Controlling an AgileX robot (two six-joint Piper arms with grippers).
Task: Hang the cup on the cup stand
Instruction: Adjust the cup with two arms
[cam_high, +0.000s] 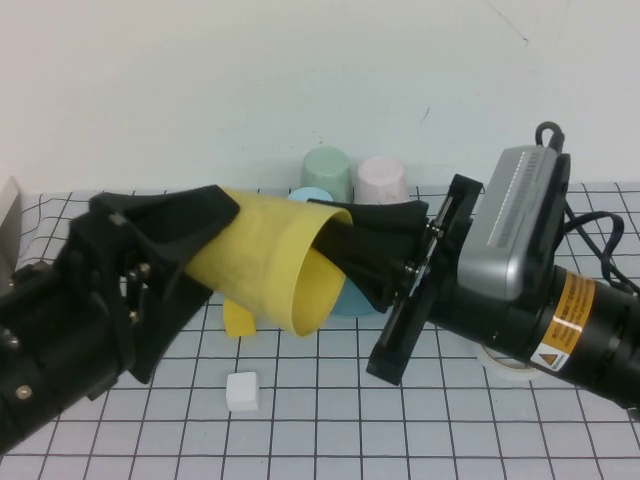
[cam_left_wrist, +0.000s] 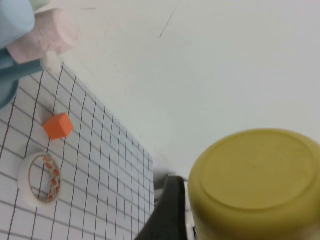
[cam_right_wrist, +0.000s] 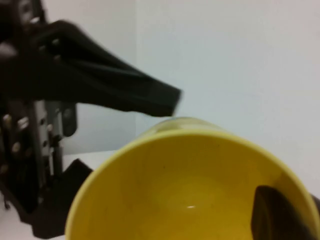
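The yellow cup (cam_high: 266, 256) will slide down over the cup stand's slim peg (cam_left_wrist: 29, 71) and stay hanging with its opening down when I lower it, because the peg is empty.
The yellow cup (cam_high: 270, 265) hangs on its side above the table, mouth toward my right arm. My right gripper (cam_high: 335, 235) is shut on its rim, one finger (cam_right_wrist: 272, 215) inside the cup (cam_right_wrist: 185, 190). My left gripper (cam_high: 215, 255) is open, its fingers standing on either side of the cup's base (cam_left_wrist: 257, 185); a thin gap shows beside one finger (cam_left_wrist: 170, 212). The teal cup stand (cam_high: 350, 300) sits behind the cup and is mostly hidden. A peg (cam_left_wrist: 20, 70) shows in the left wrist view. Green (cam_high: 328, 172), pink (cam_high: 382, 180) and light blue (cam_high: 310, 193) cups sit upside down on it.
A white cube (cam_high: 242, 391) lies on the grid mat near the front. A roll of tape (cam_left_wrist: 40, 179) and an orange cube (cam_left_wrist: 58, 125) lie on the right, under and beyond my right arm. A yellow piece (cam_high: 237, 320) lies below the cup. The wall stands close behind.
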